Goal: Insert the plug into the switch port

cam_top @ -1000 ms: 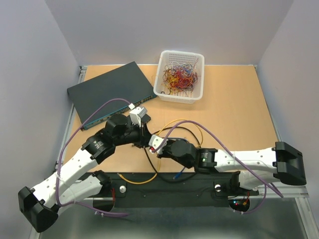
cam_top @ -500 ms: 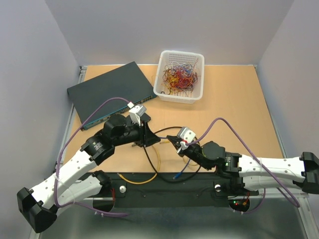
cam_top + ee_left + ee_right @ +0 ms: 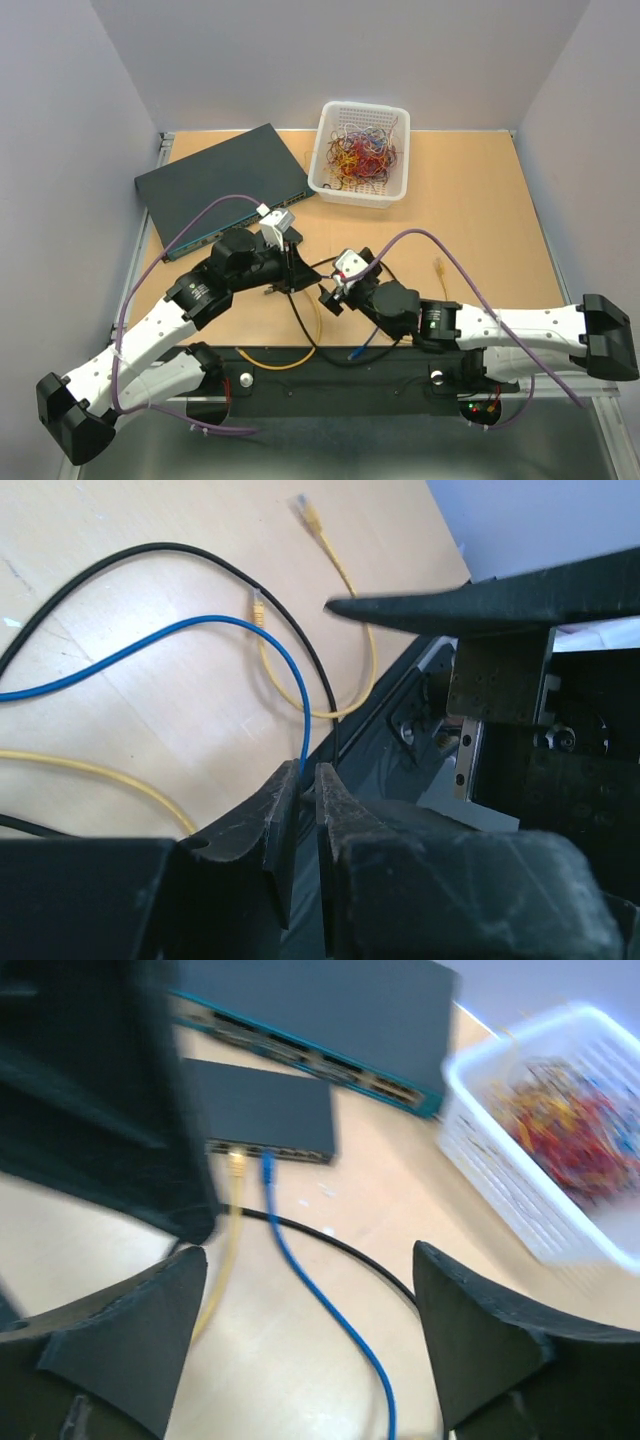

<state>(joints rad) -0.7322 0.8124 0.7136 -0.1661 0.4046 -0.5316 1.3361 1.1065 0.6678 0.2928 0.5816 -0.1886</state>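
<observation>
My open right gripper stays on its way, as the loose yellow plug (image 3: 439, 267) lies clear of the black and blue cables, and keeps moving toward that plug until its fingers close.
In the right wrist view the small black switch (image 3: 265, 1115) lies flat, with a yellow plug (image 3: 235, 1163) and a blue plug (image 3: 267, 1163) seated in ports along its near edge. From above the switch is hidden under my left arm. A loose yellow plug (image 3: 438, 267) (image 3: 308, 510) lies on the table to the right. My right gripper (image 3: 333, 297) (image 3: 310, 1255) is open wide over the blue cable (image 3: 320, 1300), holding nothing. My left gripper (image 3: 292, 272) (image 3: 305, 772) has its jaws almost together with only a thin slit. I cannot tell whether anything is pinched.
A large blue-grey box (image 3: 220, 185) (image 3: 310, 1000) sits at the back left. The white basket (image 3: 322, 150) of coloured wires stands behind the middle. Black (image 3: 300, 325), blue and yellow cables cross the table between the grippers. A blue plug (image 3: 352, 352) rests on the black base plate.
My right gripper left the left gripper, swung right, came back and opened. The yellow loop in the middle is gone; a yellow plug now lies at the right. The left arm barely moved.
</observation>
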